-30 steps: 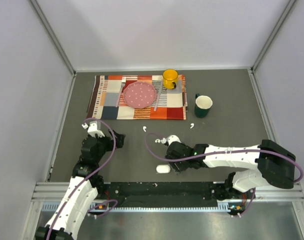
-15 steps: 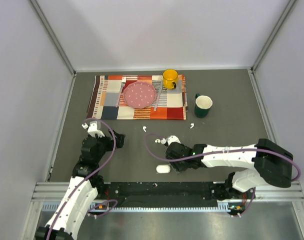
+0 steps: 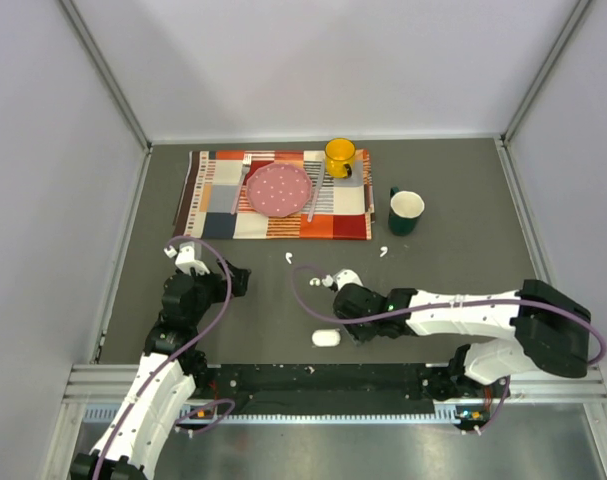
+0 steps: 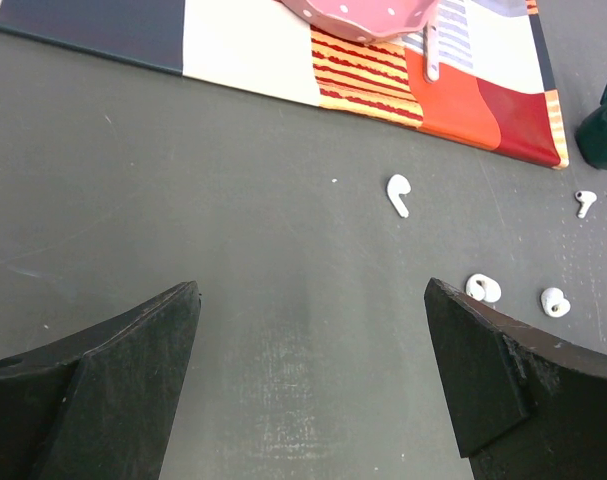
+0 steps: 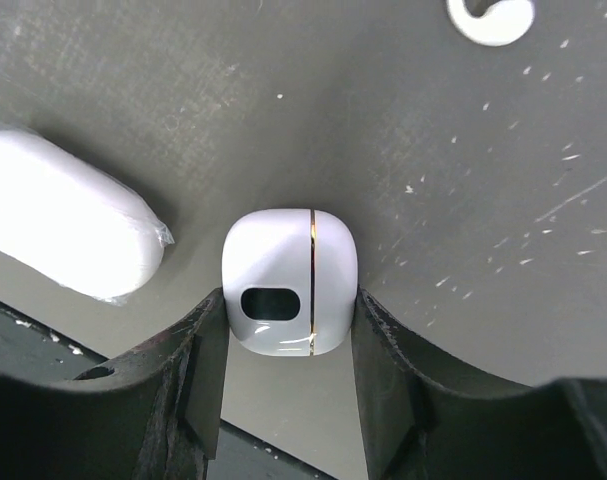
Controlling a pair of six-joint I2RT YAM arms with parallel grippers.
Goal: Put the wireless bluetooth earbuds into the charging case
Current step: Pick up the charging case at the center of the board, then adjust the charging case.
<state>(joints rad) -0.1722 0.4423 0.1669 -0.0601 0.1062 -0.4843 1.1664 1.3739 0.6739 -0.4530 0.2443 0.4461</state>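
The white charging case [image 5: 288,282] sticks out beyond the ends of my right gripper's fingers. My open left gripper should keep moving toward it and close on its exposed part [image 5: 273,232].
My right gripper [image 5: 288,330] is shut on a small white charging case [image 5: 288,282] with a thin gold seam, low over the dark table; its fingers press both sides. In the top view the right gripper [image 3: 349,318] hides that case. A second white case in clear wrap [image 5: 63,240] lies just left of it and shows in the top view [image 3: 325,338]. Tiny white earbuds lie loose on the table: one [image 4: 398,194], one [image 4: 584,202], and two close together [image 4: 483,289]. My left gripper [image 4: 313,340] is open and empty, well short of them.
A patchwork placemat [image 3: 213,200] at the back holds a pink plate [image 3: 278,188] and a yellow mug [image 3: 340,156]. A dark green mug [image 3: 405,212] stands right of the mat. The metal rail [image 3: 313,378] runs along the near edge.
The right gripper has closed on the case. The left arm has not moved.
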